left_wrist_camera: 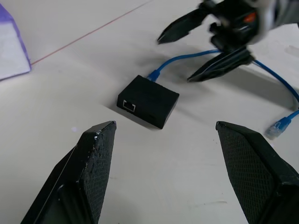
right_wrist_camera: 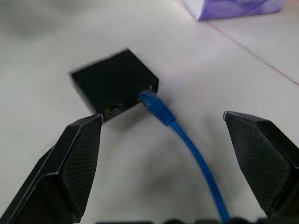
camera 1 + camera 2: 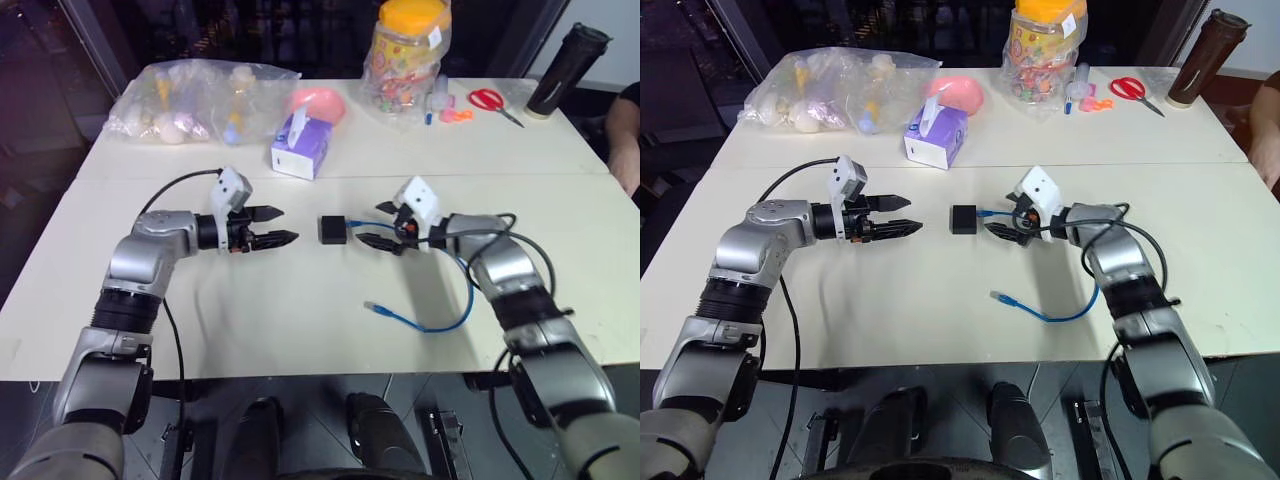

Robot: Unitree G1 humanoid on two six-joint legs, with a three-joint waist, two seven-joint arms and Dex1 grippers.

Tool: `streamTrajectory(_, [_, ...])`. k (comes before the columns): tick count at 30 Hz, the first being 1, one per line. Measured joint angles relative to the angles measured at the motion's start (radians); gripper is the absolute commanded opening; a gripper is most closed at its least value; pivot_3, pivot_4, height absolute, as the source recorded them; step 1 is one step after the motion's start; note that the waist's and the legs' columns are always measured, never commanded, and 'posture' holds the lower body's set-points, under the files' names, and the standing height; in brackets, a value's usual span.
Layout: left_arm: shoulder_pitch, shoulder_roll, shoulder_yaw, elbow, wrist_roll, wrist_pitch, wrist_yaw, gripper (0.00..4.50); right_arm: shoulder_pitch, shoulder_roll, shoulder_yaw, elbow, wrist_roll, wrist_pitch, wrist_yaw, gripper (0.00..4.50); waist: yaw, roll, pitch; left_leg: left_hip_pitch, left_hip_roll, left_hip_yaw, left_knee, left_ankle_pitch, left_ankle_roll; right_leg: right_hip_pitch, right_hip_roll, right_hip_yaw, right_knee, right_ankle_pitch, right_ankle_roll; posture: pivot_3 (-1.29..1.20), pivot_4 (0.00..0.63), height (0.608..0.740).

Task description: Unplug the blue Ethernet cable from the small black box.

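The robot's right gripper should lift the small black box (image 3: 333, 230) by the blue plug (image 3: 354, 224) so the left gripper can take it, because the box lies flat with its broad side down.
The small black box (image 3: 333, 229) lies flat in the middle of the white table. The blue Ethernet cable (image 3: 455, 310) is plugged into the side of the box that faces my right arm, and the plug (image 2: 150, 100) sits in its port. From there the cable loops toward the table's near edge, and its free plug (image 3: 372, 306) lies on the table. My right gripper (image 3: 368, 223) is open just right of the box, with one finger on either side of the cable close to the plug. A short gap left of the box, my left gripper (image 3: 288, 224) is open and points at it.
A purple-and-white tissue box (image 3: 300, 145) stands behind the black box. Farther back are a plastic bag of items (image 3: 190, 100), a pink object (image 3: 320, 103), a candy jar (image 3: 405, 55), red scissors (image 3: 490, 100) and a dark bottle (image 3: 565, 70). A person's arm (image 3: 625, 130) is at the right edge.
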State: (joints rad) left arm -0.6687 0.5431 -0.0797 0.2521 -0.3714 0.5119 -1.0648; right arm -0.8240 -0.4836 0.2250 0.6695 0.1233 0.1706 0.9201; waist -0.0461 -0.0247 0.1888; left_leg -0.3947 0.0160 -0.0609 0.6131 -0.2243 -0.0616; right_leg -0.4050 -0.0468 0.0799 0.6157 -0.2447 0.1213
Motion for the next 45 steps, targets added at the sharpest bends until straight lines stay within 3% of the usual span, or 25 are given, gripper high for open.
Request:
streamTrajectory(4, [0.078, -0.005, 0.024, -0.081, -0.002, 0.01, 0.056, 3.56, -0.163, 0.064, 0.029, 0.345, -0.084, -0.138, 0.068, 4.34, -0.007, 0.0, 0.0, 0.001, 0.0, 0.0, -0.001, 0.0, 0.0, 0.0, 0.0, 0.0, 0.001, 0.0, 0.0, 0.0, 0.15, 0.739])
streamTrajectory(5, [0.094, -0.006, 0.026, -0.094, -0.002, 0.013, 0.07, 3.58, -0.188, 0.076, 0.029, 0.391, -0.098, -0.163, 0.071, 4.08, -0.009, 0.0, 0.0, 0.001, 0.0, 0.0, -0.001, 0.0, 0.0, 0.0, 0.0, 0.0, 0.001, 0.0, 0.0, 0.0, 0.15, 0.739])
streamTrajectory(8, [0.145, -0.018, 0.035, -0.141, -0.003, 0.029, 0.115, 3.59, -0.25, 0.121, 0.029, 0.517, -0.143, -0.236, 0.087, 2.98, -0.023, 0.0, 0.0, 0.003, 0.0, -0.001, 0.0, 0.0, 0.0, 0.002, 0.0, 0.0, 0.004, 0.0, 0.0, 0.0, 0.15, 0.739])
streamTrajectory(14, [0.16, -0.026, 0.035, -0.18, -0.006, 0.033, 0.153, 3.59, -0.294, 0.162, 0.063, 0.585, -0.243, -0.352, 0.093, 0.06, -0.029, 0.0, 0.0, 0.007, 0.0, 0.0, 0.002, 0.001, -0.002, 0.002, 0.001, 0.001, 0.01, 0.0, -0.001, 0.0, 0.15, 0.739])
streamTrajectory(20, [0.147, -0.031, 0.035, -0.135, -0.003, 0.021, 0.157, 3.59, -0.3, 0.144, 0.111, 0.587, -0.363, -0.492, -0.025, 0.06, -0.025, 0.0, 0.0, 0.007, 0.0, -0.001, 0.003, 0.002, -0.003, 0.003, 0.001, 0.001, 0.012, 0.0, -0.001, 0.0, 0.15, 0.739])
streamTrajectory(24, [0.059, -0.056, 0.057, 0.052, -0.012, 0.005, 0.133, 3.59, -0.27, 0.024, 0.15, 0.481, -0.498, -0.686, -0.306, 0.06, -0.011, 0.0, 0.0, 0.002, -0.002, -0.001, 0.003, 0.003, -0.004, -0.001, 0.0, 0.001, 0.01, 0.0, -0.001, 0.0, 0.15, 0.739])
streamTrajectory(28, [-0.055, -0.076, 0.086, 0.2, -0.09, 0.072, -0.015, 3.59, -0.212, -0.063, 0.096, 0.262, -0.512, -0.779, -0.445, 0.06, -0.017, 0.0, 0.0, 0.002, -0.002, -0.002, 0.0, 0.002, -0.004, -0.002, 0.0, 0.0, 0.01, -0.001, 0.001, 0.0, 0.15, 0.739])
streamTrajectory(33, [-0.241, -0.145, 0.111, 0.425, -0.119, 0.082, -0.096, 3.59, -0.094, -0.107, 0.054, -0.011, -0.519, -0.771, -0.492, 0.06, -0.023, 0.0, 0.0, 0.002, -0.002, -0.002, 0.0, 0.002, -0.003, -0.002, 0.0, 0.0, 0.009, -0.001, 0.001, 0.0, 0.15, 0.739])
streamTrajectory(38, [-0.446, -0.236, 0.154, 0.731, -0.103, -0.015, -0.112, 3.59, -0.023, -0.131, 0.028, -0.226, -0.54, -0.726, -0.514, 0.06, -0.024, -0.001, 0.001, 0.001, -0.002, -0.002, 0.001, 0.002, -0.003, -0.001, 0.0, 0.0, 0.007, -0.001, 0.001, 0.0, 0.15, 0.739])
streamTrajectory(45, [-0.536, -0.266, 0.191, 0.898, -0.059, -0.105, -0.155, 3.59, 0.026, -0.146, 0.004, -0.334, -0.542, -0.639, -0.499, 0.06, -0.023, -0.001, 0.001, 0.001, -0.002, -0.002, 0.0, 0.002, -0.003, -0.001, 0.0, 0.0, 0.007, -0.001, 0.001, 0.0, 0.15, 0.739])
